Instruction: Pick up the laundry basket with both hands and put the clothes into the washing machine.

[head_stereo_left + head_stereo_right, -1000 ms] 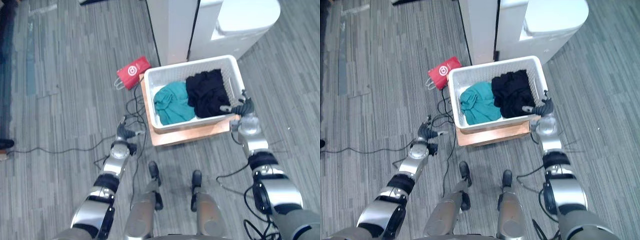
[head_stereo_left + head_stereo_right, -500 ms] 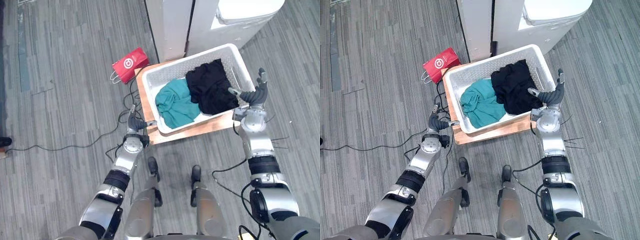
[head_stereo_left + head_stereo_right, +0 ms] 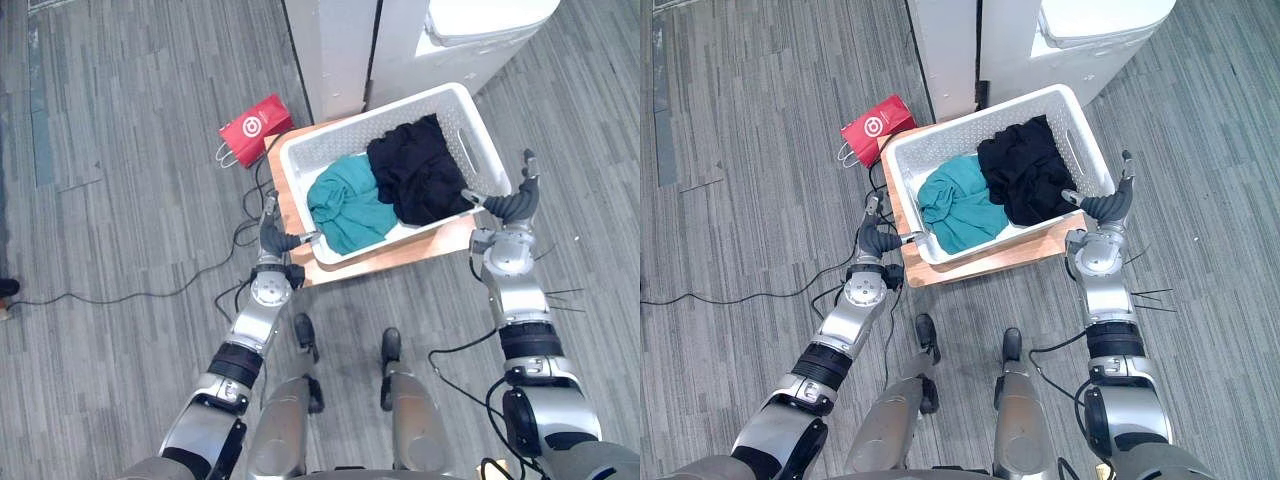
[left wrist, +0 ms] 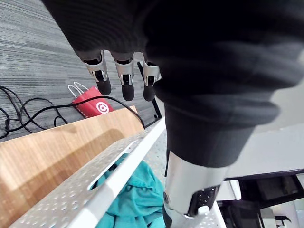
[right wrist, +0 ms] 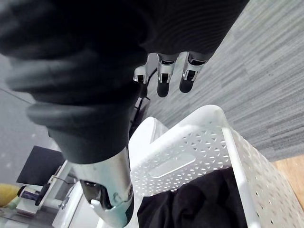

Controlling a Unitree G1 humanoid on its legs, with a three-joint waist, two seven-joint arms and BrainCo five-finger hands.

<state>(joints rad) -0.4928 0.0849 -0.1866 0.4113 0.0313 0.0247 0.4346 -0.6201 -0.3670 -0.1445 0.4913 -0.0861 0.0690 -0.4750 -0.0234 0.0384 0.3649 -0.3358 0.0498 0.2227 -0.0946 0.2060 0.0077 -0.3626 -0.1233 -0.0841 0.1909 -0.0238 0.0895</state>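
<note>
The teal and black garments are slumped well below the laundry basket's rim, so they will stay in place and travel along when the robot carries the laundry basket.
A white perforated laundry basket stands on a low wooden platform, holding a teal garment and a black garment. My left hand is at the basket's near left corner, open, with its thumb reaching over the rim and its fingers straight above the platform. At the basket's right wall my right hand is also open, fingers pointing up outside the wall and thumb towards the rim. Neither hand grips the basket.
A white bin stands just behind the basket at the upper right, next to a white cabinet. A red paper bag lies on the floor left of the platform. Black cables trail across the grey floor on the left.
My left hand has moved in from the floor on the left up to the basket's near left corner. My right hand has slid along the right wall and its fingers have straightened upward.
</note>
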